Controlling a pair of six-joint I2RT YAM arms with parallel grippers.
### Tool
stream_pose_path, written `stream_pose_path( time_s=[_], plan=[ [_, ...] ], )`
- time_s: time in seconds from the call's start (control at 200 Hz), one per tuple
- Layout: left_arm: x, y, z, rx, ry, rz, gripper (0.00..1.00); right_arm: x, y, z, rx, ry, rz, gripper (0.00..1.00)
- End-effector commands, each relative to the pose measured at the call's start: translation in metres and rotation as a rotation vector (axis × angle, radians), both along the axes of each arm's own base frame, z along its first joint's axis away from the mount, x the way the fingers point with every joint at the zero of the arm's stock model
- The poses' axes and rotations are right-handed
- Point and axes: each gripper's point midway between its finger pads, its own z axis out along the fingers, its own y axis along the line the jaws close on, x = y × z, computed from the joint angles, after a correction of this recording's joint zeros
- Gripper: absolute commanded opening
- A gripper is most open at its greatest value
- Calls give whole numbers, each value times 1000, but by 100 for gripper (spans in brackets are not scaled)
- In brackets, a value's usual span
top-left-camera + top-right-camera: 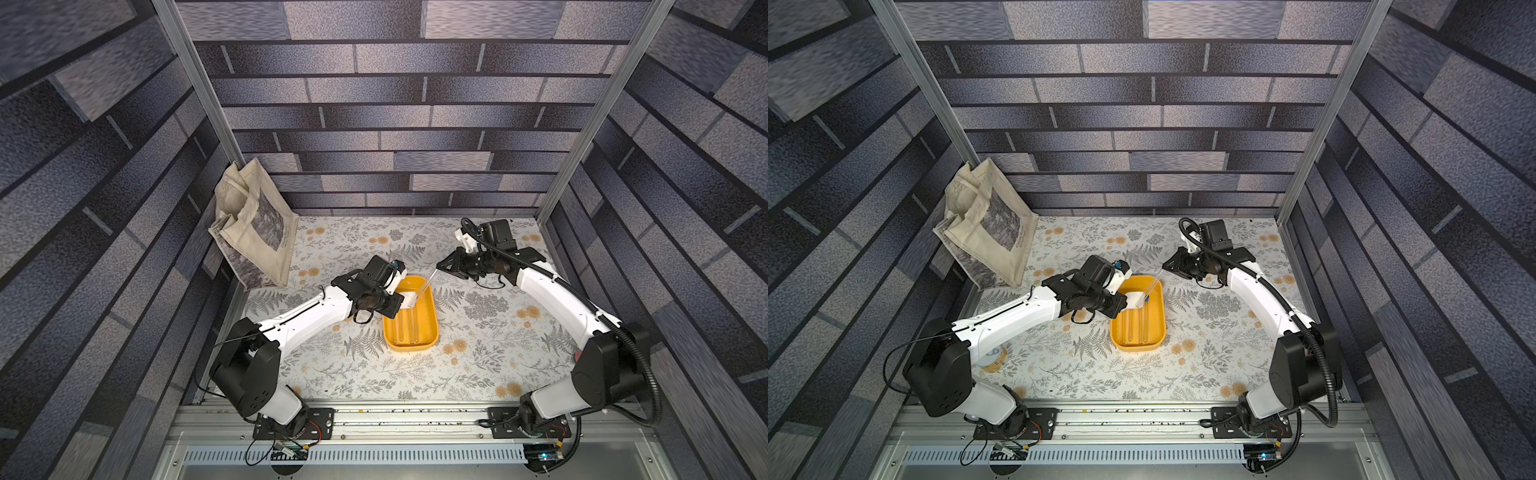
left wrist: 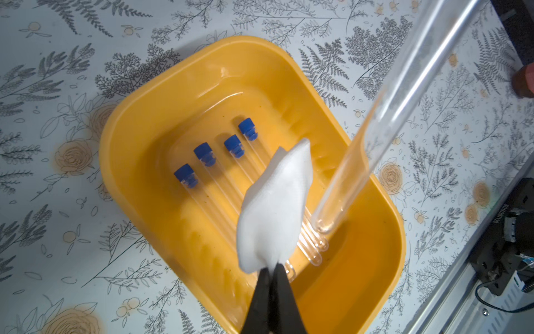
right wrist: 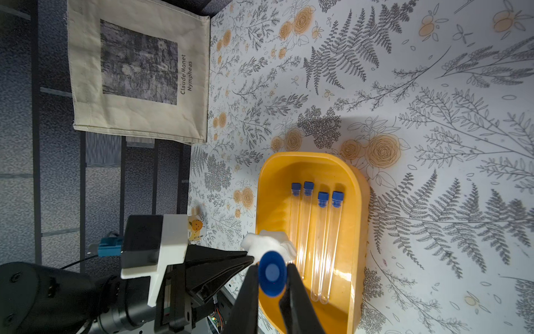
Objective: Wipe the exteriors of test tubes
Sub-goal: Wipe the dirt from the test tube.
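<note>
My left gripper has the white cloth hanging clear of the test tube's rounded end [image 2: 324, 220], so it should turn back and move the cloth up along the tube's length [image 2: 389, 114] toward the cap.
My right gripper [image 3: 271, 273] is shut on the blue cap of one clear test tube [image 2: 375, 144], which slants down from it [image 1: 438, 268] over the yellow tray [image 1: 432, 332]. The tube's rounded end hangs just beside the folded white cloth [image 2: 274, 208]. My left gripper [image 2: 271, 266] is shut on that cloth's edge and holds it above the tray's far end [image 1: 1124, 300]. Cloth and tube look a small gap apart. Several more blue-capped test tubes [image 3: 318, 245] lie side by side on the tray floor, partly hidden by the cloth in the left wrist view.
A cream tote bag [image 1: 253, 232] leans against the left wall at the back left. A small white item with an orange print [image 1: 992, 357] sits on the floral table under the left arm. The aluminium rail [image 1: 415, 415] with both arm bases runs along the front.
</note>
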Motion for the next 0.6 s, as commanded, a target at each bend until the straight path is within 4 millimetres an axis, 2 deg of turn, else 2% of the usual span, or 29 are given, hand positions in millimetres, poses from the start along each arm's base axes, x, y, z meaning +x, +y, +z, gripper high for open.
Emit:
stream_pose_path(
  time_s=[0.0, 0.255, 0.596],
  plan=[
    [-1, -19, 15, -49, -25, -81, 4, -4, -4, -17, -40, 32, 9, 16],
    [-4, -41, 22, -77, -28, -151, 4, -5, -6, -22, -50, 40, 3, 16],
    [22, -65, 36, -134, -58, -173, 4, -7, -5, -22, -45, 44, 1, 16]
  ],
)
